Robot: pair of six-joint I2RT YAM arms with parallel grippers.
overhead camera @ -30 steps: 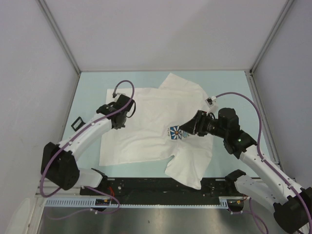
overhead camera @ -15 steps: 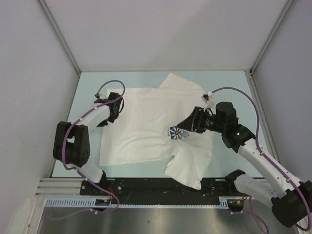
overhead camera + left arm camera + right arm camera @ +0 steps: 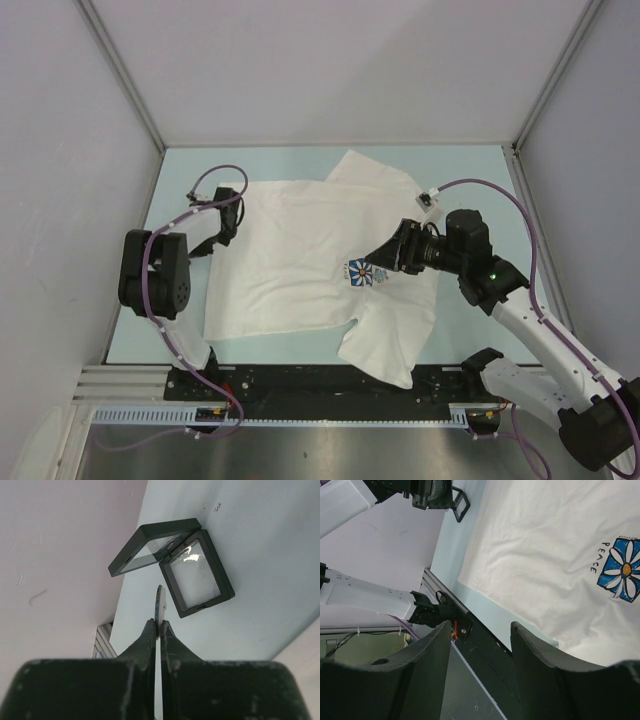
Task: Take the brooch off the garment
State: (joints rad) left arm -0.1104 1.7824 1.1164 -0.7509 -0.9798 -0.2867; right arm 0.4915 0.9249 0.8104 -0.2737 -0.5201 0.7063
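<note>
The black frame box's lid (image 3: 152, 545) is open and its clear window (image 3: 194, 576) is free for the brooch. My left gripper should keep lowering the brooch and let go of it there.
The garment, a white T-shirt (image 3: 300, 250), lies flat mid-table; its blue-and-white flower print (image 3: 365, 272) also shows in the right wrist view (image 3: 622, 570). My left gripper (image 3: 205, 240) is off the shirt's left edge. In the left wrist view it (image 3: 155, 624) is shut on a thin flat piece seen edge-on, the brooch (image 3: 160, 602), held above an open black frame box (image 3: 172, 565). My right gripper (image 3: 385, 255) hovers over the shirt just right of the print. Its jaws stand part open and empty in the right wrist view (image 3: 480, 640).
The open black frame box sits on the pale table near the left wall and also shows in the right wrist view (image 3: 460, 502). My left arm (image 3: 150, 275) is folded back over that area. A black rail (image 3: 330, 380) runs along the near table edge.
My left arm has swung left off the shirt to the left table edge, over the black frame box. My right gripper has stayed nearly still by the flower print.
</note>
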